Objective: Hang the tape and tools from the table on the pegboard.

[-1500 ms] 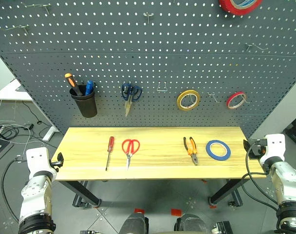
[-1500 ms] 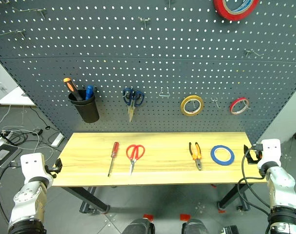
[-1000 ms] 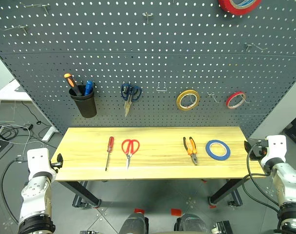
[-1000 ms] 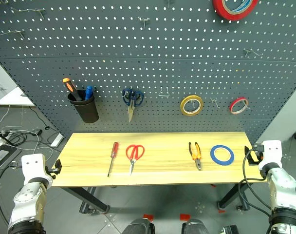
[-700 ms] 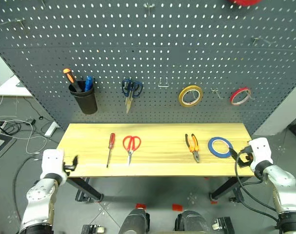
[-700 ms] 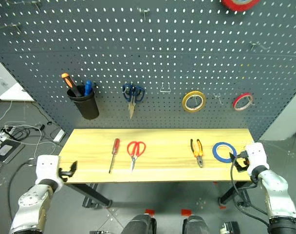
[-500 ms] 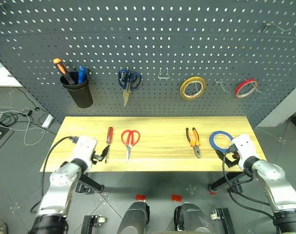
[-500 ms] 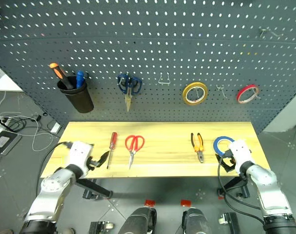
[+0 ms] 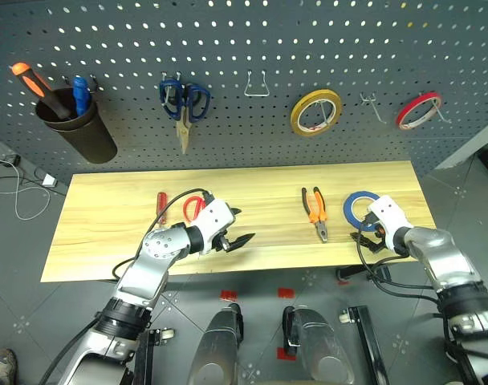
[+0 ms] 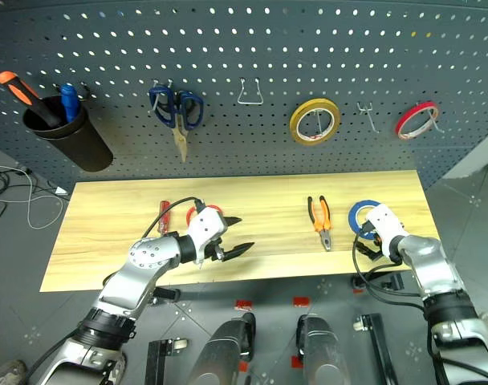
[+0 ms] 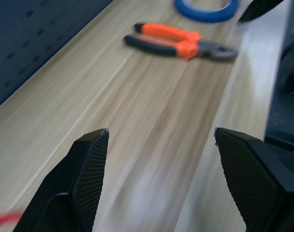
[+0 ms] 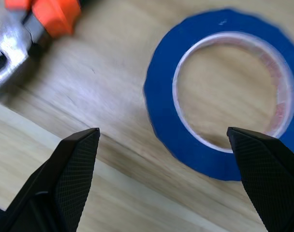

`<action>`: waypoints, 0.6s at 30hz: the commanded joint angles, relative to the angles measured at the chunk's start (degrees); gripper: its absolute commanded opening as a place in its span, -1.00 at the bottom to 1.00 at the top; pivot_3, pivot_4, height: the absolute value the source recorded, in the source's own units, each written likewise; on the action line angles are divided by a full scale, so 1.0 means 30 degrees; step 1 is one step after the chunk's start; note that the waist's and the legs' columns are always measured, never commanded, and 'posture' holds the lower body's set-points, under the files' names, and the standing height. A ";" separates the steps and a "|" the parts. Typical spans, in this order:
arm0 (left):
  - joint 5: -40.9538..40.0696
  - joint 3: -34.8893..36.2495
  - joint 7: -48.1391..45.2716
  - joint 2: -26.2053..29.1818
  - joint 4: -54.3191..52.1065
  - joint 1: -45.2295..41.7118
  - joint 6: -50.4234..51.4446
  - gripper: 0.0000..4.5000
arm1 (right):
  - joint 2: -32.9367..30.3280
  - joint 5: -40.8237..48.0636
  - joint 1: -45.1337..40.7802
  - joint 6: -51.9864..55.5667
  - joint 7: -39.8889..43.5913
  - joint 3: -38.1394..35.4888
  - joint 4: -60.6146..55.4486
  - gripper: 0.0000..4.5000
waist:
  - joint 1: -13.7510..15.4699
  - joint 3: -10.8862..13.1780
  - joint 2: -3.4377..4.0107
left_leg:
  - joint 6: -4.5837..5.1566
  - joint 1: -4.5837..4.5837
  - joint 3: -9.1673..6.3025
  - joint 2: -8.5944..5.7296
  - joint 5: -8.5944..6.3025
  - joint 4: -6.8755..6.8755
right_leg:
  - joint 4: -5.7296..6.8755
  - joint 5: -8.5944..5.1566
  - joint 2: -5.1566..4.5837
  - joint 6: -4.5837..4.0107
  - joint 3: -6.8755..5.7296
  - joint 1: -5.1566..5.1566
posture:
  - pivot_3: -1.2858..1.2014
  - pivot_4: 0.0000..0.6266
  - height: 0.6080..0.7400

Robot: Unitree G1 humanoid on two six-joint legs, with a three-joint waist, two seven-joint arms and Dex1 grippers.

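Note:
The blue tape (image 9: 351,209) will hang by its hole when I carry it to the empty hook (image 9: 372,105), because the hook sticks out between the yellow and red rings.
The blue tape (image 12: 159,101) lies flat at the right end of the table (image 9: 107,224). My right gripper (image 9: 364,233) hangs just over the tape's near rim, open and empty. The orange-and-black pliers (image 9: 315,212) lie left of the tape. My left gripper (image 9: 244,226) is open and empty above the table's front middle, pointing right toward the pliers (image 11: 178,41). Its body covers most of the red-handled scissors (image 9: 193,207). The red-handled screwdriver (image 9: 160,200) lies just left of them. The dark pegboard (image 9: 308,32) rises behind the table.
On the pegboard hang a black cup (image 9: 75,132) with an orange and a blue screwdriver, blue-handled scissors (image 9: 182,100), a yellow ring (image 9: 316,112) and a red ring (image 9: 418,111). Bare hooks (image 9: 256,84) sit between them. Cables lie on the floor at left.
The camera has tipped down and closer. My left gripper swung right from the table's left end to the front middle. My right gripper moved left onto the tape's edge. Both stayed open.

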 commanded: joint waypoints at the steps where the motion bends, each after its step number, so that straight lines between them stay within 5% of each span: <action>1: -0.0598 -0.0666 -0.1582 -0.0343 -0.0457 -0.0471 -0.0479 0.64 | -0.0399 -0.1471 -0.1682 -0.1883 0.1398 0.1425 0.3063 1.00 | -0.0059 0.0266 -0.0015 | 0.0000 0.0001 0.0003 0.0000 0.0000 0.0019 | 0.0009 0.0002 0.0001 0.0003 0.0000 0.0003 | 0.00 0.38 1.00; 4: -0.0809 -0.1047 -0.2591 -0.0360 -0.0744 -0.0685 -0.0555 0.64 | -0.0353 -0.2262 -0.3090 -0.2852 0.2265 0.2205 0.5451 1.00 | -0.0079 0.0459 -0.0105 | -0.0001 0.0010 -0.0002 0.0005 0.0000 0.0045 | 0.0026 0.0009 0.0003 0.0021 -0.0005 0.0006 | 0.01 0.38 1.00; 6: -0.1396 -0.1242 -0.3530 -0.0347 -0.1059 -0.0836 0.0274 0.65 | -0.0326 -0.2768 -0.3982 -0.3264 0.2743 0.2656 0.6948 0.83 | -0.0058 0.0505 -0.0138 | -0.0005 0.0022 -0.0008 0.0014 0.0001 0.0052 | 0.0035 0.0011 0.0009 0.0024 -0.0015 0.0015 | 0.01 0.37 1.00; 12: -0.1734 -0.1509 -0.4894 -0.0377 -0.1095 -0.1269 0.0290 0.65 | -0.0035 -0.3348 -0.5529 -0.2690 0.4649 0.3352 0.9736 -0.03 | 0.0056 0.0528 -0.0148 | -0.0018 0.0015 -0.0049 0.0011 -0.0011 0.0163 | 0.0018 0.0032 0.0006 0.0061 -0.0039 0.0086 | 0.00 0.29 1.00; 16: -0.1383 -0.1641 -0.4973 -0.0549 -0.0852 -0.1446 -0.0507 0.65 | 0.0143 -0.4036 -0.5758 -0.3535 0.3352 0.3437 1.0578 -0.62 | 0.0119 0.0522 -0.0153 | -0.0021 0.0005 -0.0075 0.0005 -0.0015 0.0224 | -0.0002 0.0062 0.0004 0.0109 -0.0047 0.0113 | 0.00 0.24 1.00; 18: -0.1700 -0.1442 -0.4862 -0.0794 -0.0980 -0.1408 -0.0653 0.65 | 0.0063 -0.3919 -0.5232 -0.3782 0.2341 0.2961 0.9578 -0.70 | 0.0113 0.0513 -0.0167 | -0.0021 0.0009 -0.0074 0.0005 -0.0015 0.0237 | -0.0009 0.0074 0.0003 0.0128 -0.0043 0.0124 | 0.00 0.21 1.00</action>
